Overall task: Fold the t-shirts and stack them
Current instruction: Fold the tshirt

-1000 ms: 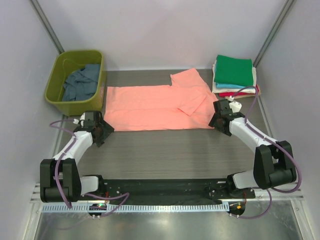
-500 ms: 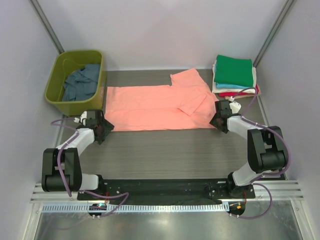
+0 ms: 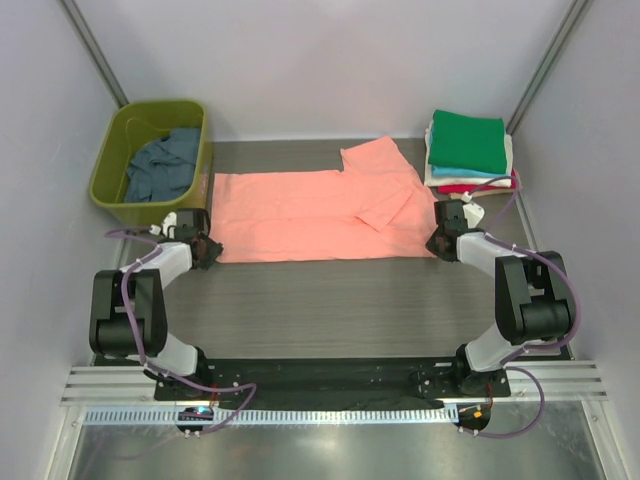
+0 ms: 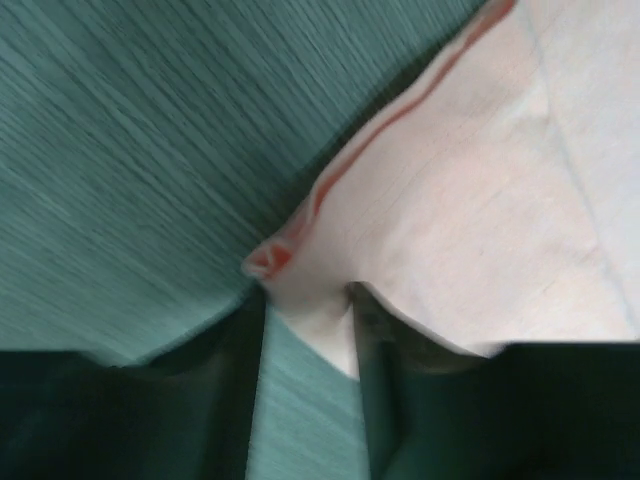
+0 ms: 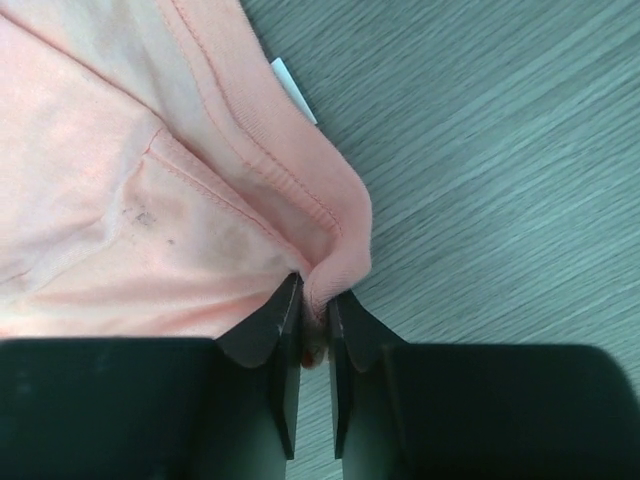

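My right gripper should pull the collar end toward the arm bases together with my left gripper before folding, because the t-shirt's far sleeve lies close beside the stack.
A salmon-pink t-shirt lies spread flat across the table, one sleeve folded in over its right part. My left gripper is at the shirt's near left corner. In the left wrist view, the jaws have closed on that puckered corner. My right gripper sits at the near right corner. Its fingers pinch a raised fold of the collar. A stack of folded t-shirts, green on top, stands at the back right.
An olive-green tub at the back left holds a crumpled slate-blue t-shirt. Grey walls close in the table on the left, right and back. Bare wood-grain table lies between the shirt and the arm bases.
Both grippers moved in onto the shirt's near corners and went from open to closed on the cloth. The shirt itself has hardly shifted.
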`<state>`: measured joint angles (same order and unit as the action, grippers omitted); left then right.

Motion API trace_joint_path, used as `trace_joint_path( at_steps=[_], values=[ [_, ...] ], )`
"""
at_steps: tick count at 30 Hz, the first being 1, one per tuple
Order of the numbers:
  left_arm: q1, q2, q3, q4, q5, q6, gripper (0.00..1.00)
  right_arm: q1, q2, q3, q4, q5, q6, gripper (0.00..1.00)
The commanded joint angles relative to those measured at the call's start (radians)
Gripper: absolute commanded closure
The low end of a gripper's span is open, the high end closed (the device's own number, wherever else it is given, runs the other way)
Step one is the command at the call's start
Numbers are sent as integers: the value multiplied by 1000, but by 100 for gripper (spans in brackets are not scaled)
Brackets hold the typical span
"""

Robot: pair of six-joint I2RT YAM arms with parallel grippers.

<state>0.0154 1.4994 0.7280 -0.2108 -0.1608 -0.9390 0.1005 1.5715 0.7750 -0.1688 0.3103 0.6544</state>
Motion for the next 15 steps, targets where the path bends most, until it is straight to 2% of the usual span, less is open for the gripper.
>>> trace_joint_path(
  at_steps=[1, 2, 4, 9, 10, 12, 13, 15],
  values=[
    [3, 64, 25, 10, -19, -1, 76, -5, 5, -6, 23, -19, -2, 84],
    [4, 71, 30, 8, -16, 0, 85, -5, 5, -6, 26, -36, 5, 91],
    [3, 74, 45, 5, 1, -1, 100, -7, 13, 3, 26, -60, 14, 99],
    [3, 32, 125, -91, 47, -17, 100, -5, -1, 159, -44, -142, 18, 99],
    [3, 10, 145, -108, 49, -24, 100, -4, -60, 177, -44, -145, 14, 99],
    [4, -108, 142, -145, 17, -35, 100, -5, -140, 205, -34, -120, -1, 99],
    [4, -163, 120, -151, 1, -38, 100, -5, -241, 198, -25, -100, -7, 99],
    [3, -290, 84, -174, -49, -53, 100, -5, -321, 153, -29, -54, -12, 99]
  ],
)
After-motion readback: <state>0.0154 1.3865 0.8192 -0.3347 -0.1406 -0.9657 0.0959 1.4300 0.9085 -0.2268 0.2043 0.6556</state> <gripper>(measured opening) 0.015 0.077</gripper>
